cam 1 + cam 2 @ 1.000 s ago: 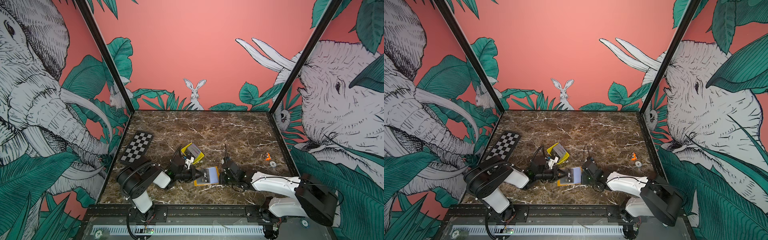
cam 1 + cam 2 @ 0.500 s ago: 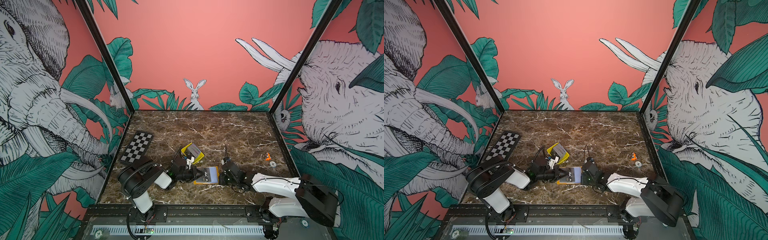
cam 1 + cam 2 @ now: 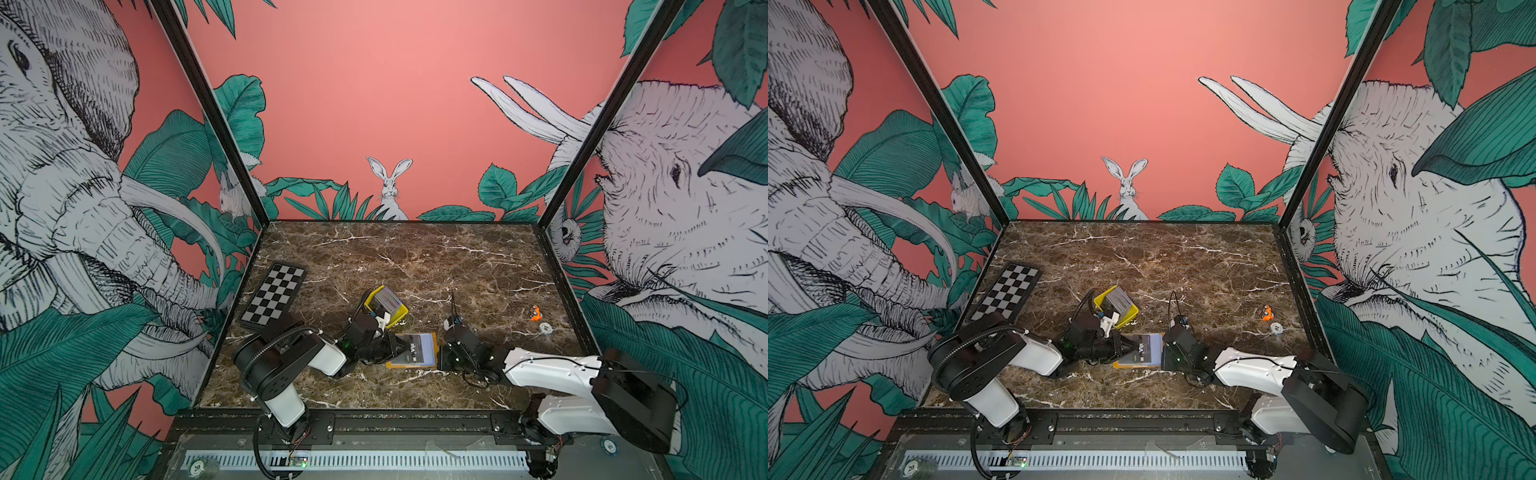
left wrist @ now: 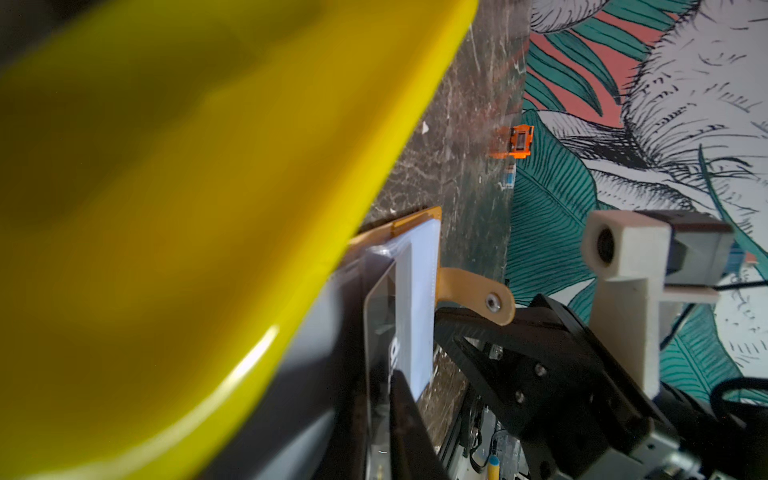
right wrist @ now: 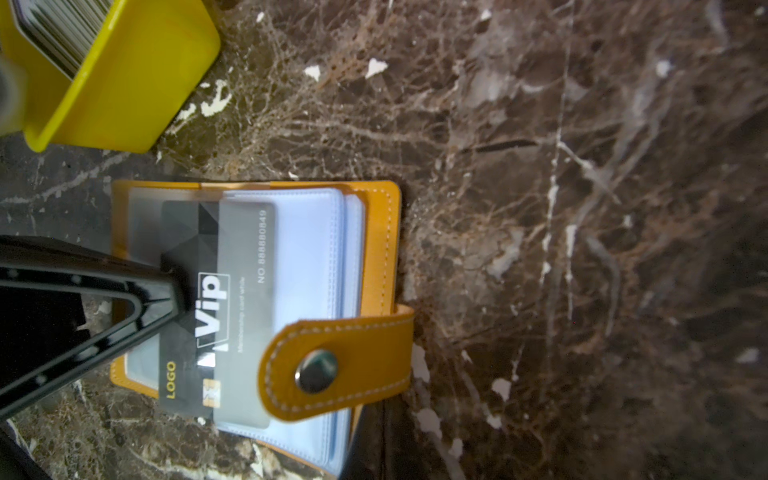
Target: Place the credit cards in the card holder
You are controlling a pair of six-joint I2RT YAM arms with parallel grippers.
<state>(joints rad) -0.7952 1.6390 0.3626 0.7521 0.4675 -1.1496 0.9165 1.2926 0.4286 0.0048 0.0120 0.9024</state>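
Note:
My left gripper should open, move back to the card's outer edge [image 5: 163, 240] and push the VIP card farther in, because its fingers overlap the card almost to the sleeve's opening [image 5: 218, 248].
The orange-yellow card holder [image 3: 409, 365] [image 3: 1136, 365] [image 5: 378, 249] lies open on the marble, its snap tab [image 4: 473, 291] sticking up from the right edge. One black "VIP" credit card [image 3: 413, 349] [image 3: 1144, 347] [image 5: 216, 299] sits partly inside the top sleeve. My left gripper [image 3: 401, 347] [image 3: 1129, 345] [image 4: 380, 386] is at the card's outer end, jaws a narrow gap apart around it. My right gripper [image 3: 442, 357] [image 3: 1165, 357] [image 5: 374, 449] is shut, its tip against the holder's right edge. More credit cards [image 3: 384, 299] [image 5: 62, 33] stand stacked in a tray.
The bright yellow tray [image 3: 397, 318] [image 3: 1129, 313] [image 5: 124, 83] [image 4: 166, 208] stands just behind the left gripper. A checkerboard plate [image 3: 274, 299] lies at the left wall. A small orange piece [image 3: 536, 312] and a white round piece [image 3: 545, 328] lie at the right.
My left gripper's jaws have parted slightly at the card, after being shut on it. The right arm and the card holder have stayed put.

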